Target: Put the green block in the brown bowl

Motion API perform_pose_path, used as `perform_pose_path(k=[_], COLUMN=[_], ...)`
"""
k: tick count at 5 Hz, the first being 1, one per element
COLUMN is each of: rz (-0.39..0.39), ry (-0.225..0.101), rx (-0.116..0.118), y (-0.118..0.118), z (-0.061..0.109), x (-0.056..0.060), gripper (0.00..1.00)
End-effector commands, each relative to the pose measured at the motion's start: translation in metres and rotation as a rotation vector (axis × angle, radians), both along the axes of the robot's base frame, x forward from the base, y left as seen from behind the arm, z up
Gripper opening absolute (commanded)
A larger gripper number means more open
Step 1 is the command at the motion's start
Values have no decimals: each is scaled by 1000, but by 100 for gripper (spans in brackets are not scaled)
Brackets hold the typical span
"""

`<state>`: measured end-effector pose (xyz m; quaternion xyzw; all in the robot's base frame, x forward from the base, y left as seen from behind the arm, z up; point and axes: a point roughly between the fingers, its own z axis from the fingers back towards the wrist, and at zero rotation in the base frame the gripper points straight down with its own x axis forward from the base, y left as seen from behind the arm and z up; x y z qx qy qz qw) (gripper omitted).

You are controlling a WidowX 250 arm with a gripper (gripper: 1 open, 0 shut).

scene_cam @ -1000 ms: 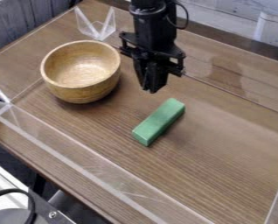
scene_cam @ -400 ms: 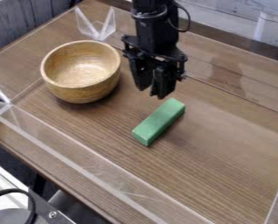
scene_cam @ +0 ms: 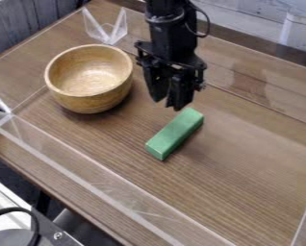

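My gripper should bring its empty fingers, now hanging past the green block's far end (scene_cam: 191,114), open over the block's middle (scene_cam: 175,134) and lower them around the block before closing.
A bright green block (scene_cam: 176,133) lies flat on the wooden table, its long side running diagonally from lower left to upper right. The brown bowl (scene_cam: 89,78), light tan wood with a thick rim, stands empty to the upper left of it. My black gripper (scene_cam: 172,96) hangs from above between the two, just past the block's far end and right of the bowl. Its fingers (scene_cam: 157,88) point down, spread apart, with nothing between them. It touches neither block nor bowl.
Clear acrylic walls (scene_cam: 65,173) fence the table (scene_cam: 245,183) along the front and left. A clear folded plastic piece (scene_cam: 107,27) stands behind the bowl. Bare wood extends to the right of and in front of the block.
The gripper's fingers have spread from shut to open, and the gripper has come down slightly toward the block's far end. Block and bowl have not moved.
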<state>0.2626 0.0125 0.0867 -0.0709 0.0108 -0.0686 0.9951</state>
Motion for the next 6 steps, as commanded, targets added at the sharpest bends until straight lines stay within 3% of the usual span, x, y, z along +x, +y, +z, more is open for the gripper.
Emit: perform_pose_path(k=[1, 2, 3, 4, 5, 6], rz=[-3, -3, -1, -1, 0, 0], ry=[-43, -38, -40, -35, -37, -33], rx=[0, -2, -5, -6, -9, -10], y=[-1, -1, -2, -2, -2, -3], z=[11, 7, 7, 4, 4, 1], x=[6, 6, 6, 7, 7, 7], gripper=[0, 100, 0, 100, 0, 100])
